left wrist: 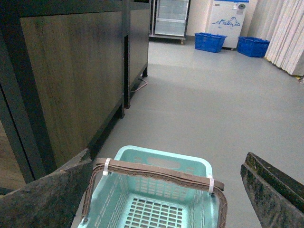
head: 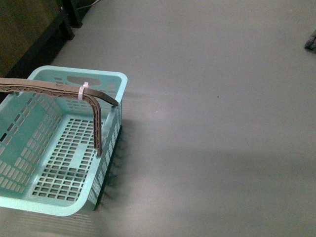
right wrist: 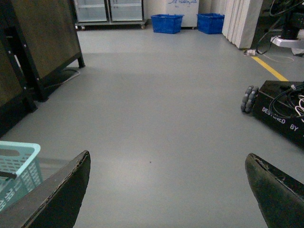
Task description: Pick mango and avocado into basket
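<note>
The brown handle (head: 59,89) is standing arched over the basket's rim, so the turquoise basket (head: 66,153) will come along and hang below the handle with its opening up when I lift the handle.
The turquoise basket (head: 69,79) stands on the grey floor at the lower left of the front view, with nothing inside it. Its brown handle (head: 59,91), with a white zip tie on it, arches over the basket. In the left wrist view the basket (left wrist: 161,164) sits below and ahead of my left gripper (left wrist: 166,164), which is open and holds nothing. My right gripper (right wrist: 166,159) is open over bare floor, with a corner of the basket (right wrist: 19,149) off to one side. The mango and the avocado are out of view. Neither arm shows in the front view.
Dark wooden cabinets (left wrist: 71,71) on black frames stand beside the basket. Blue crates (left wrist: 209,42) and glass-door fridges (left wrist: 170,18) line the far wall. A black wheeled base with cables (right wrist: 280,111) sits to the right. Grey floor (head: 212,98) stretches ahead.
</note>
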You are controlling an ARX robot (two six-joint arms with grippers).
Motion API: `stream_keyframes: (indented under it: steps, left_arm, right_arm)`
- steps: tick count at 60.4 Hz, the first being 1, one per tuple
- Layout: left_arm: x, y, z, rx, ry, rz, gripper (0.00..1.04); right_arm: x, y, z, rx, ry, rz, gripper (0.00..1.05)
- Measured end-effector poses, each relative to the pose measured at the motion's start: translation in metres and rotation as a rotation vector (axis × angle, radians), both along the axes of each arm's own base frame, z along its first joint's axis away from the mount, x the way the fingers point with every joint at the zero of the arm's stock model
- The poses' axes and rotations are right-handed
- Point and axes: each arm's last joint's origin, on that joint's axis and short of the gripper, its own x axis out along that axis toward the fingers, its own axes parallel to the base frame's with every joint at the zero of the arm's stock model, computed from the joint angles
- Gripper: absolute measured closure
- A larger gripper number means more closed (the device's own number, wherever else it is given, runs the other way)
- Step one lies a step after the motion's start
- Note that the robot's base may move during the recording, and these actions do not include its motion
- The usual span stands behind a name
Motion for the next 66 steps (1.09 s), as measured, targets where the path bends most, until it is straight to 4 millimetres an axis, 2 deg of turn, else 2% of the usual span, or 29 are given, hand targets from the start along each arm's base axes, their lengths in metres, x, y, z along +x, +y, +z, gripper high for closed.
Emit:
stream_keyframes:
  steps: [66]
  left_arm:
    - [0.0000, 0.0000, 0.0000, 0.000, 0.000, 0.000, 0.09]
  right_arm:
    - [0.0000, 0.0000, 0.0000, 0.000, 0.000, 0.000, 0.09]
